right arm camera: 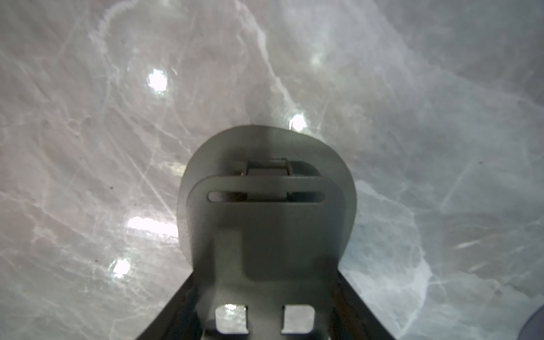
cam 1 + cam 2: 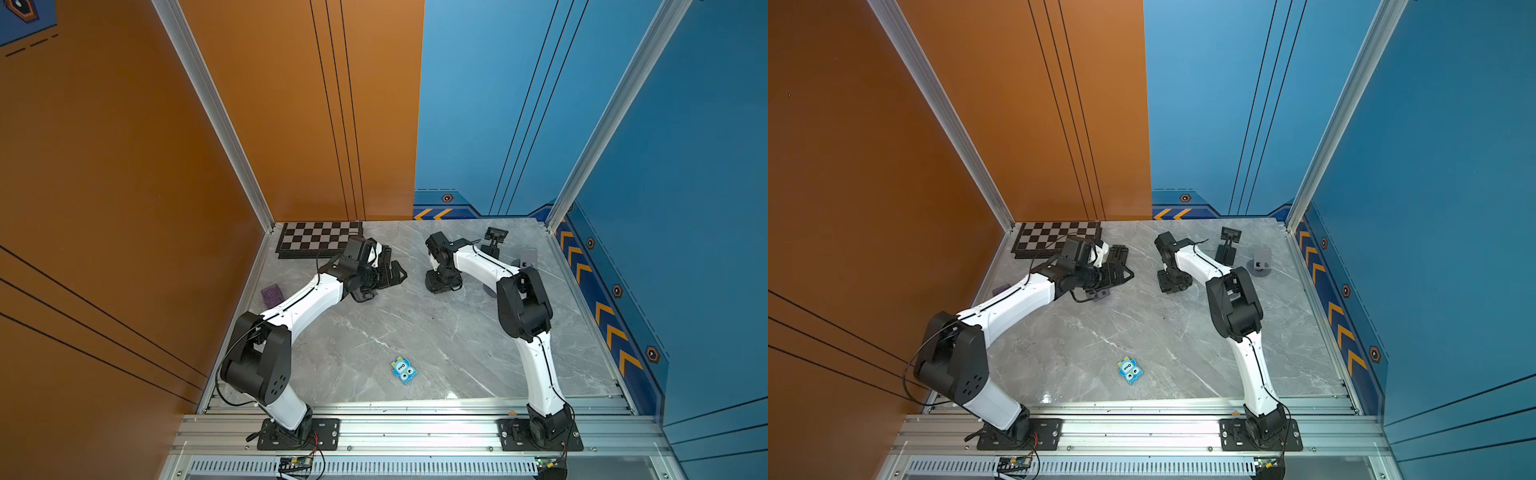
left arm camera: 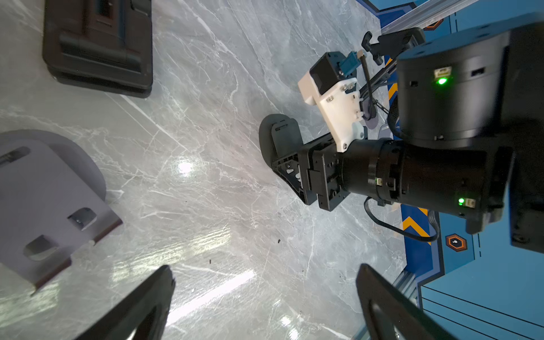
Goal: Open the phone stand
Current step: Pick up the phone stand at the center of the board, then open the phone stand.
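Observation:
My right gripper has the phone stand's plate and the rounded base (image 1: 266,147) sticks out free, so my left gripper should continue to go toward the base's rim (image 3: 264,137) and close there.
The phone stand (image 1: 265,223) is dark grey, with a rounded base and a slotted plate folded close over it. It lies low over the marble table (image 2: 415,332). My right gripper (image 1: 265,278) is shut on it, one finger along each side of the plate. In the left wrist view the same phone stand (image 3: 279,135) pokes out beyond the right gripper (image 3: 294,173). In both top views the right gripper (image 2: 442,284) (image 2: 1173,284) points down and hides the stand. My left gripper (image 3: 265,268) (image 2: 395,272) is open and holds nothing, over bare table.
A grey-purple stand (image 3: 44,206) (image 2: 365,296) and a flat black folded stand (image 3: 97,44) lie by the left gripper. A chessboard (image 2: 318,239), an upright black stand (image 2: 494,241), a grey stand (image 2: 528,257), a purple cube (image 2: 272,294) and a blue toy (image 2: 403,370) sit around.

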Tool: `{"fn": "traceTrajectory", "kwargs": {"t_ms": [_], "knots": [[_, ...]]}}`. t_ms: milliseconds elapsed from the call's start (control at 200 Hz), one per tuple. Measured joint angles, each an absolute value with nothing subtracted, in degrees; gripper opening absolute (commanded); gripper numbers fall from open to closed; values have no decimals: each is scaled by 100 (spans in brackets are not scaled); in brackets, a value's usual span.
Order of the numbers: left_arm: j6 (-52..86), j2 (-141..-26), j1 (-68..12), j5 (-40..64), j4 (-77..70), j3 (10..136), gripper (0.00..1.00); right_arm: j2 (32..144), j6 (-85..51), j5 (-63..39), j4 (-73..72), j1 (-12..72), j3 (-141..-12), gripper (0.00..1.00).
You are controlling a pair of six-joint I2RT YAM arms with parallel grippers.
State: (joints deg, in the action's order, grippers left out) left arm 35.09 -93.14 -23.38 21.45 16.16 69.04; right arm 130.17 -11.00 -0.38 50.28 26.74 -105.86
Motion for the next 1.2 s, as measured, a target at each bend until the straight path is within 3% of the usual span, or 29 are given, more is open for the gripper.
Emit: {"fn": "traceTrajectory", "kwargs": {"t_ms": [275, 716, 811, 906, 1046, 1201], "knots": [[3385, -9376, -2283, 2294, 1479, 7030, 98, 12248, -1406, -368, 5175, 2731, -10556, 33], [3844, -9378, -2003, 3030, -336, 6580, 97, 11651, -1848, -808, 5207, 2947, -10899, 33], [3903, -9395, -2003, 3175, -574, 6580, 92, 11542, -1920, -886, 5205, 3000, -10925, 33], [3938, -9456, -2003, 3273, -698, 6580, 75, 11413, -1981, -908, 5205, 3057, -10925, 33], [4045, -9561, -2003, 3398, -805, 6580, 64, 11246, -2025, -930, 5196, 3153, -10925, 33], [4099, -9581, -2003, 3496, -930, 6580, 61, 11089, -2088, -1000, 5190, 3214, -10925, 33]]}}
